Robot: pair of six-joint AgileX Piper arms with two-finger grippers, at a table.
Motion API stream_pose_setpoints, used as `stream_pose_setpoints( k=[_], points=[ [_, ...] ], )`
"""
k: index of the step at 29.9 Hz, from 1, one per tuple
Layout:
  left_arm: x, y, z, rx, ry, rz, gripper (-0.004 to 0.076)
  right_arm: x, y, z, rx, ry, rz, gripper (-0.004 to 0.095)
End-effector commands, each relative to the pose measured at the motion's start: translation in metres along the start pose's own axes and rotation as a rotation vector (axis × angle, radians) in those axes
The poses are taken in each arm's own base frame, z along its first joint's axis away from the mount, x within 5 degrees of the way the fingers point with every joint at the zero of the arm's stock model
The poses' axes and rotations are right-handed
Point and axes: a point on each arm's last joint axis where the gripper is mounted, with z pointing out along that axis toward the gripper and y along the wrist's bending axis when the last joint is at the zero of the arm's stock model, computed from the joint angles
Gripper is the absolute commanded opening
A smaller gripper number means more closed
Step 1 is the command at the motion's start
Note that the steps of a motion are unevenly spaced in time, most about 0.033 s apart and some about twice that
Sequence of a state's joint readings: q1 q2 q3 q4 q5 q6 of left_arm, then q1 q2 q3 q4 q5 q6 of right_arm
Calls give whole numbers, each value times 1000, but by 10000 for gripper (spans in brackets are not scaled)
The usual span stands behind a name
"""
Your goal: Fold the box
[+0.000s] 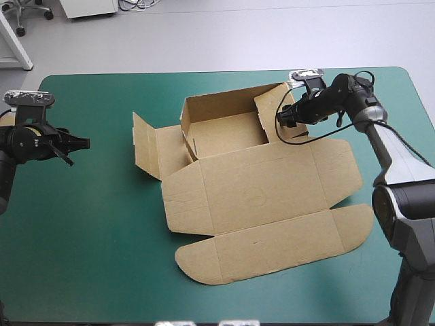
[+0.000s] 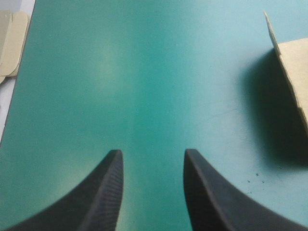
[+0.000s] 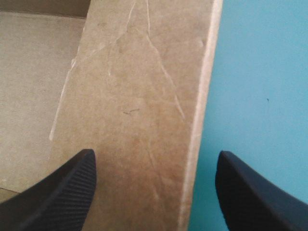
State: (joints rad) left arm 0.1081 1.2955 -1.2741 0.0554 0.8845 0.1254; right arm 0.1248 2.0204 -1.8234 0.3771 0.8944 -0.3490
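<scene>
The lid (image 1: 255, 193) is joined to the tray by an unbroken crease (image 1: 234, 152), so I expect the lid to trail along when I lift the brown box by its leaning flap.
The brown box (image 1: 251, 183) lies mid-table as a partly raised sheet: back and left walls stand around the tray floor, and the lid lies flat toward the front. My right gripper (image 1: 285, 115) is open at the box's right side, its fingers astride the tilted right wall flap (image 3: 144, 110). That flap (image 1: 270, 112) leans inward over the tray. My left gripper (image 1: 81, 144) hovers open over bare teal-green cover near the table's left edge, well away from the box. In the left wrist view its gripper (image 2: 151, 163) holds nothing, and a box flap edge (image 2: 291, 72) shows off to one side.
A side flap (image 1: 146, 151) sticks out at the box's left. Pale board pieces (image 2: 12, 41) show beyond the table's edge in the left wrist view. Open cover lies left and in front of the box.
</scene>
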Motion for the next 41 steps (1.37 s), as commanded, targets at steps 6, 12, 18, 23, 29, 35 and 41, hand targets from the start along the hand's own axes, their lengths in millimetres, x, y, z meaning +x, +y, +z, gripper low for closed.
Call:
stream_pose_setpoints(
  k=[6, 12, 18, 23, 29, 35, 41],
  points=[
    [-10, 2, -16, -11, -105, 0, 295, -18, 15, -14, 26, -37, -48, 544],
    [-11, 2, -16, -11, -106, 0, 295, -20, 24, -7, 114, -43, -66, 411],
    [-11, 1, -16, -4, -107, -6, 295, -19, 23, -7, 127, -32, -65, 8],
    [-11, 1, -16, -4, -105, -5, 295, -20, 22, -7, 139, -48, -54, -5],
    [-11, 1, -16, -4, -105, -2, 295, -24, 22, -21, 134, -82, -26, -5],
    [-10, 3, -20, -19, -111, 9, 295, -32, 14, -64, 101, -188, 32, -5],
    [-9, 6, -26, -61, -120, 36, 295, -33, -3, -113, 85, -277, 77, -5]
  ],
)
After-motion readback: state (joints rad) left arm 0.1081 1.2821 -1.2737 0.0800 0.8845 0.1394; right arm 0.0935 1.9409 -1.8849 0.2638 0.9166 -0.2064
